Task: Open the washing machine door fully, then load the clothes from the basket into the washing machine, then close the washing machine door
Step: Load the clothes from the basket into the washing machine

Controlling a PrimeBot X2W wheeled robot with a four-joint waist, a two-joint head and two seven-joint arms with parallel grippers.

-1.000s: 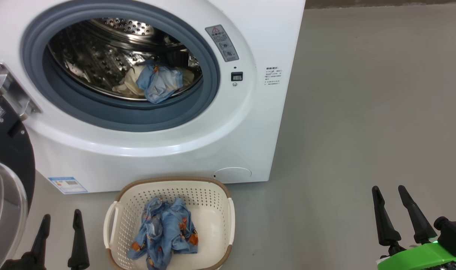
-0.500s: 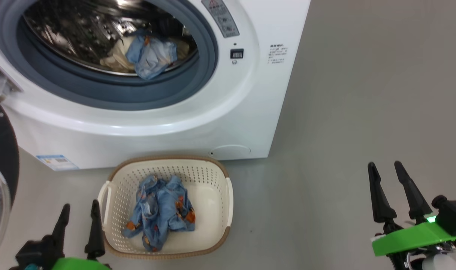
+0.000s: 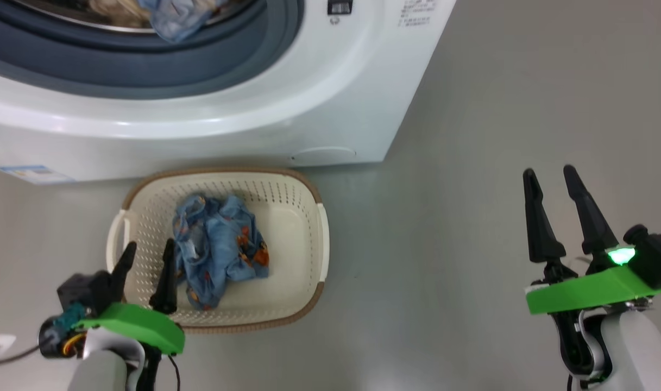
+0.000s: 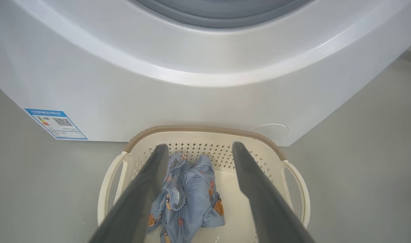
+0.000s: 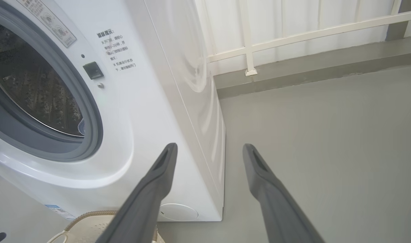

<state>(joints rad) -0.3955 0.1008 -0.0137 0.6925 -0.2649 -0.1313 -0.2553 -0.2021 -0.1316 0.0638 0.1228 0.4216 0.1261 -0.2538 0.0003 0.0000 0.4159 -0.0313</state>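
Observation:
My gripper will raise the whole heap together and leave the basket empty when I lift the light-blue clothes (image 3: 225, 251), since the basket's cream bottom (image 3: 285, 251) shows around the heap.
The cream basket (image 3: 314, 228) stands on the floor in front of the white washing machine (image 3: 211, 136). Crumpled light-blue clothes (image 3: 216, 250) lie in its left half. My left gripper (image 3: 150, 244) is open and hangs over the basket's near left corner, its fingers beside the clothes and holding nothing. In the left wrist view the left gripper (image 4: 200, 145) frames the clothes (image 4: 191, 199) inside the basket (image 4: 205, 129). My right gripper (image 3: 548, 171) stands open over bare floor at the right. Another blue garment (image 3: 172, 19) lies at the drum's mouth. The washing machine door is out of view.
Grey floor (image 3: 444, 217) stretches to the right of the machine. In the right wrist view the right gripper (image 5: 209, 145) points past the machine's corner (image 5: 191, 118) toward a raised kerb and white railing (image 5: 293, 40). A blue label (image 4: 55, 123) marks the machine's lower left.
The head camera has tilted down, so the machine slid up the picture. My left gripper has moved from beside the basket to over its near left corner. Both grippers stay open.

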